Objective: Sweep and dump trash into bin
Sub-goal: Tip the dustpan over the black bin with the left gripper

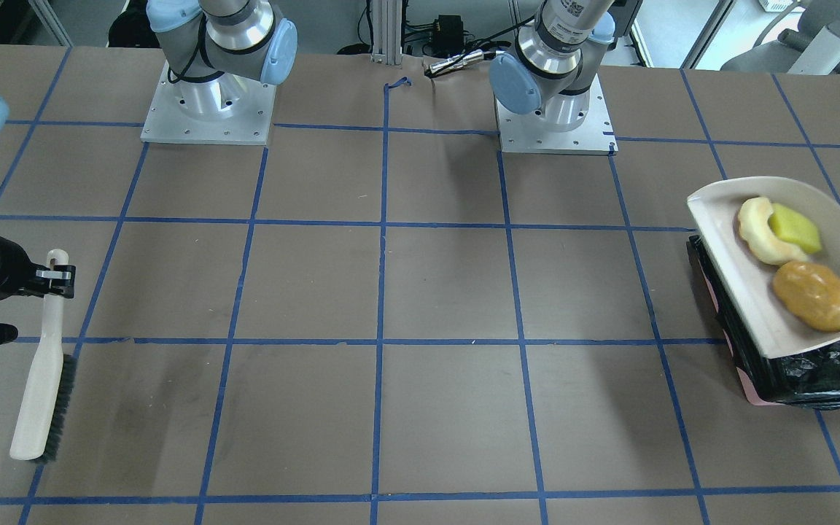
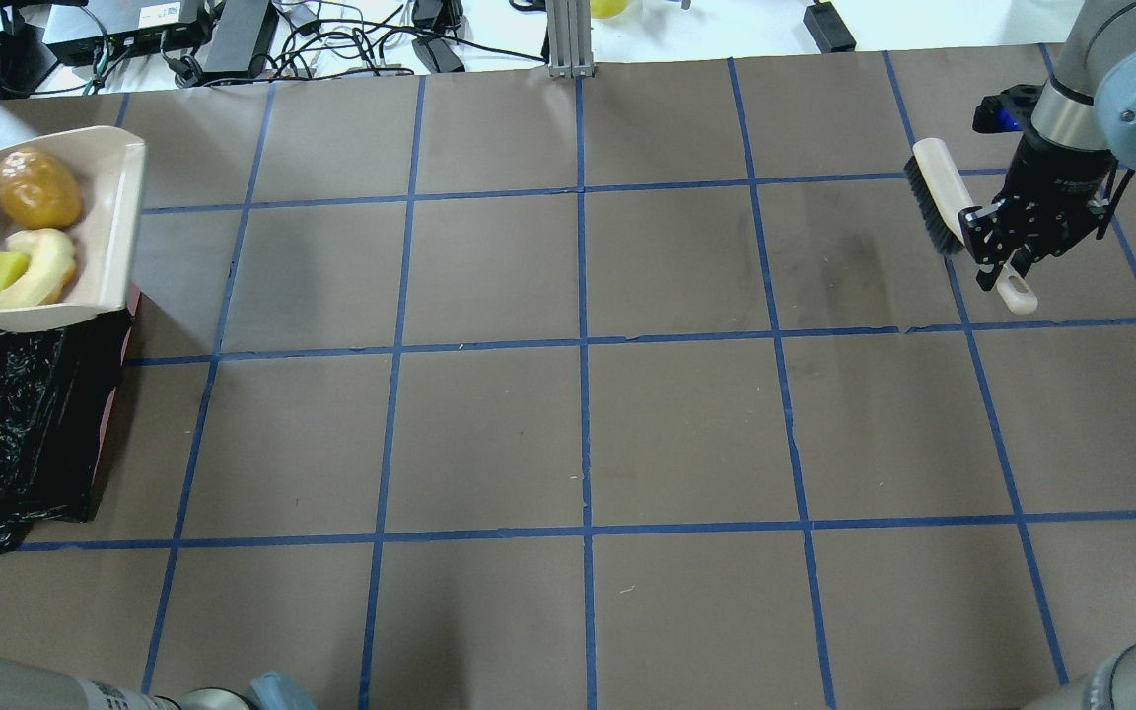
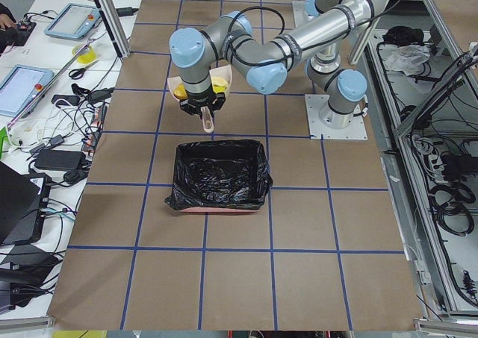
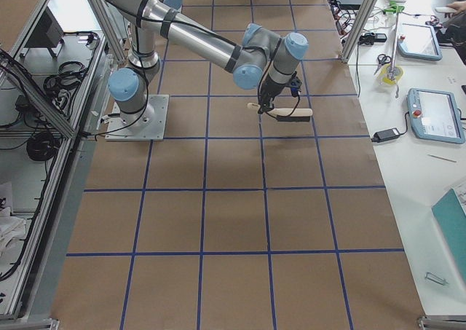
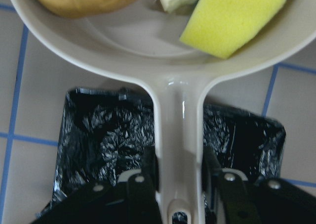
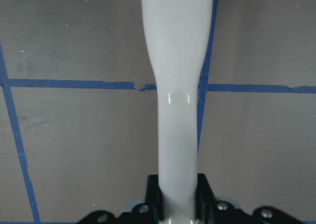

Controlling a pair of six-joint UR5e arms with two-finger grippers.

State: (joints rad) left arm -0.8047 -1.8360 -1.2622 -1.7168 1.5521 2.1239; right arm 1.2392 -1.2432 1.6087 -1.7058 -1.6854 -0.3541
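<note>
My left gripper needs to bring the dustpan's edge over the middle of the bin point(image 3: 222, 175) before it tips the trash in, because the dustpan's open edge point(image 1: 729, 278) sticks out past the bin's edge.
My left gripper point(image 5: 178, 169) is shut on the handle of the beige dustpan point(image 1: 741, 292), which it holds above the bin point(image 1: 814, 372), a pink-based box lined with black plastic. The trash lies in the pan: a golden-brown lump point(image 1: 815, 295), a pale crescent point(image 1: 759, 233) and a yellow sponge wedge point(image 1: 795, 228). In the overhead view the pan point(image 2: 114, 227) hangs over the bin's point(image 2: 16, 424) far edge. My right gripper point(image 2: 997, 258) is shut on the handle of a white brush point(image 2: 938, 192) with dark bristles, far across the table.
The brown table is marked with blue tape squares point(image 2: 583, 345). The two arm bases point(image 1: 208, 109) stand at the robot's edge. Cables and devices point(image 2: 233, 39) lie beyond the table's far edge.
</note>
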